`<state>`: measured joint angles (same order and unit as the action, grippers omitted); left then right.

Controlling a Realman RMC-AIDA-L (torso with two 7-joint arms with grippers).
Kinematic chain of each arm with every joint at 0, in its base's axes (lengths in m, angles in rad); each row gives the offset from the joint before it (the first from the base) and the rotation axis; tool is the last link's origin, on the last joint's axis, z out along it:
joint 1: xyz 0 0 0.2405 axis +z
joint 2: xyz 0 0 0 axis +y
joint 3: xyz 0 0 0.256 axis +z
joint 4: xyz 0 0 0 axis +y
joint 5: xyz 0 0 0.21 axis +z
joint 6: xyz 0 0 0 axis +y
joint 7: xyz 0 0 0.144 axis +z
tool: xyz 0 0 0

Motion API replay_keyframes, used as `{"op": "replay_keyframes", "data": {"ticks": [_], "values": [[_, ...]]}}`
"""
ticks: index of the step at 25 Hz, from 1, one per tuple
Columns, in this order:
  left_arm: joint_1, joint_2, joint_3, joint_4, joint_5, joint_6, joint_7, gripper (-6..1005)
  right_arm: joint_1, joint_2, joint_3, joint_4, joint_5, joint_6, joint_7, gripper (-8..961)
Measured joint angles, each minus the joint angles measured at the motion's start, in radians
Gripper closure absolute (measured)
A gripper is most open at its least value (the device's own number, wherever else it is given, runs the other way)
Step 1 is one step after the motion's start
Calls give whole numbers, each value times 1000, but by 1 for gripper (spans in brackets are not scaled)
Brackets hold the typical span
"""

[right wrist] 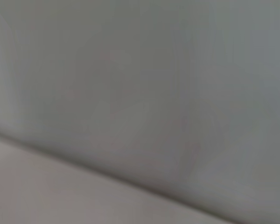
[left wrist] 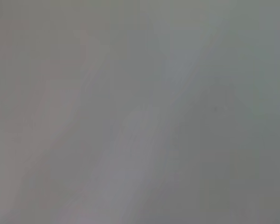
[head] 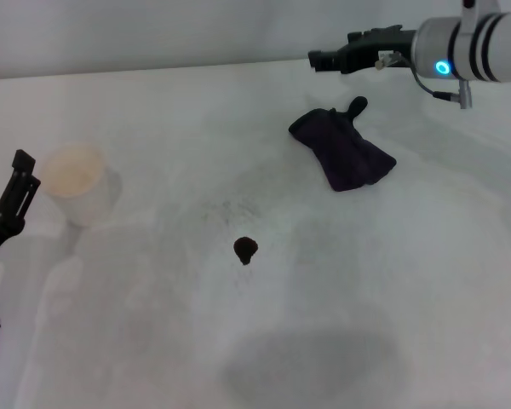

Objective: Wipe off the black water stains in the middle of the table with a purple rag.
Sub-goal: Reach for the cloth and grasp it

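Note:
The path from my right gripper's open fingers to the purple rag (head: 334,141) is free, so I should keep going down until the fingers close on the rag's middle (head: 351,158).
The purple rag (head: 344,151) lies crumpled on the white table (head: 409,281) at the back right, its small loop pointing to the far side. The black water stain (head: 245,248) is a small dark teardrop blot in the middle of the table, apart from the rag. My right gripper (head: 320,59) hangs above the table's far edge, beyond and above the rag, not touching it. My left gripper (head: 21,175) is at the left edge, beside the cup. Both wrist views show only blank grey surface.
A white paper cup (head: 75,181) stands at the left of the table, close to my left gripper. Faint grey speckles (head: 230,209) lie just beyond the stain. The table's far edge meets a pale wall.

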<state>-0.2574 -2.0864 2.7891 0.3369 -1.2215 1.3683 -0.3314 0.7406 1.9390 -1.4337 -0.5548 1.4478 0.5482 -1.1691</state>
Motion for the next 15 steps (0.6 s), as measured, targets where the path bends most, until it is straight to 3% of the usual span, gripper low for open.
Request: {"op": "replay_keyframes", "data": {"ticks": [2, 7, 11, 15], "values": [[-3, 1, 0, -1, -5, 1, -11, 112, 19, 0, 2, -31, -197, 27, 137, 128], [-5, 1, -7, -14, -6, 2, -20, 113, 16, 35, 10, -168, -572, 105, 364, 129], [-7, 2, -20, -17, -18, -3, -20, 113, 14, 68, 57, -239, -739, 238, 439, 128], [-15, 5, -24, -22, -19, -6, -19, 113, 13, 73, 66, -265, -786, 348, 444, 129]]}}
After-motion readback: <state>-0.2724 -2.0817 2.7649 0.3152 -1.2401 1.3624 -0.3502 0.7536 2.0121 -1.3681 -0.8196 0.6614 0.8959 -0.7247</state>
